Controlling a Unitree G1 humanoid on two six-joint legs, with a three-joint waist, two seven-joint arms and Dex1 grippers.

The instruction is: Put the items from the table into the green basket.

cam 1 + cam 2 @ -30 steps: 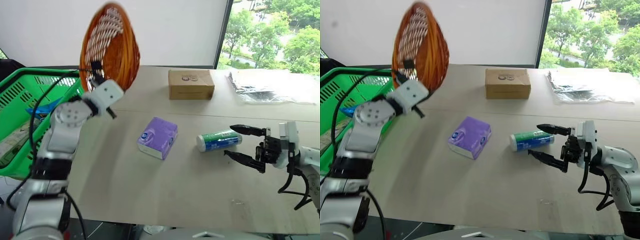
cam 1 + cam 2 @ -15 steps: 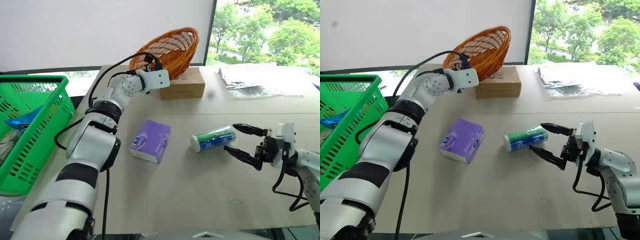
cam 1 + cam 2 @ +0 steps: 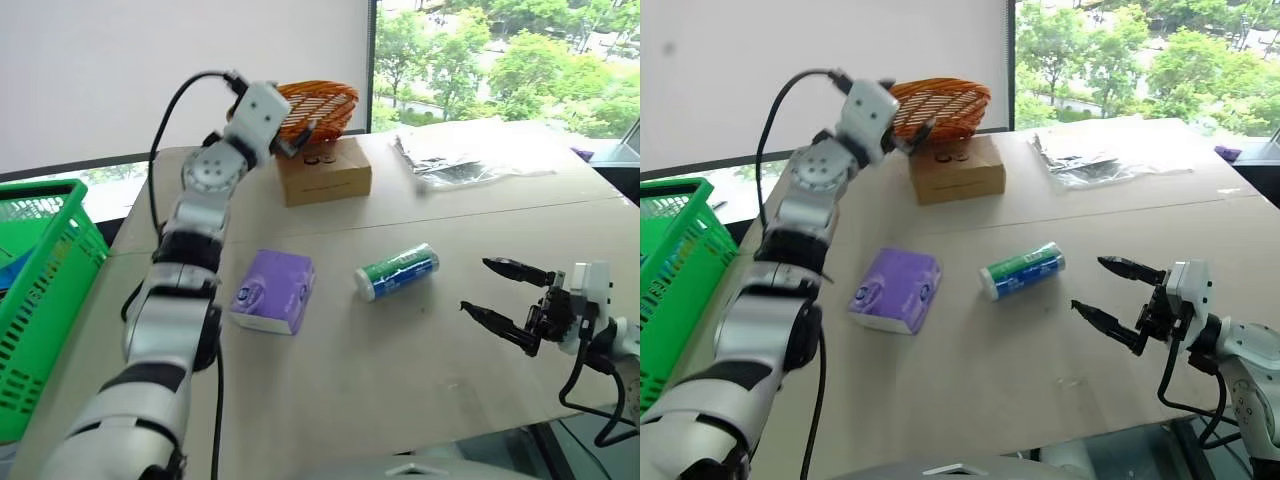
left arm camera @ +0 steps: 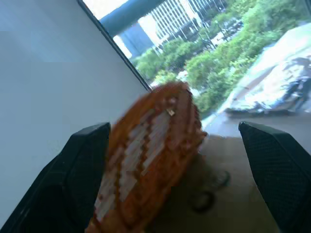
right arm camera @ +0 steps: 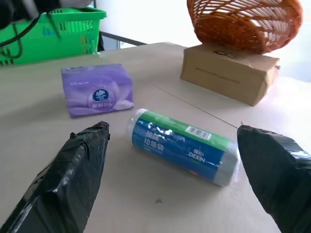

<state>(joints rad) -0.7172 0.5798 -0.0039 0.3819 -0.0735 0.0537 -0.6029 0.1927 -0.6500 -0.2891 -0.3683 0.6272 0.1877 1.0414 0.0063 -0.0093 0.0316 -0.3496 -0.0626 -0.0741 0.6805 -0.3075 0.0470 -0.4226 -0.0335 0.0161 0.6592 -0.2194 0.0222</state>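
Note:
My open left gripper should next come back and down to the pack's near edge (image 3: 263, 323) until the fingers are on both sides of it, because the purple tissue pack (image 3: 276, 284) lies clear of the cylinder.
The purple tissue pack (image 3: 270, 292) lies flat on the table (image 3: 400, 390), left of centre. To its right the green-and-white cylinder (image 3: 397, 272) lies on its side. My right gripper (image 3: 505, 295) hovers open just right of the cylinder, pointing at it and apart from it; the right wrist view shows the cylinder (image 5: 182, 145) and the pack (image 5: 97, 90) ahead of the wide fingers. My left gripper (image 3: 297, 138) is raised at the back, open, its fingers (image 4: 82, 165) spread either side of the orange wicker bowl (image 3: 318, 100). The green basket (image 3: 40, 290) stands off the table's left edge.
The wicker bowl rests on a brown cardboard box (image 3: 325, 175) at the back of the table. Crumpled clear plastic (image 3: 460, 160) lies at the back right. A seam (image 3: 480, 212) crosses the tabletop. The table's front edge runs close below my right gripper.
The camera has swung right. My left arm carried the wicker bowl from beside the basket over to the cardboard box, and its gripper has opened. The right gripper has stayed open near the cylinder.

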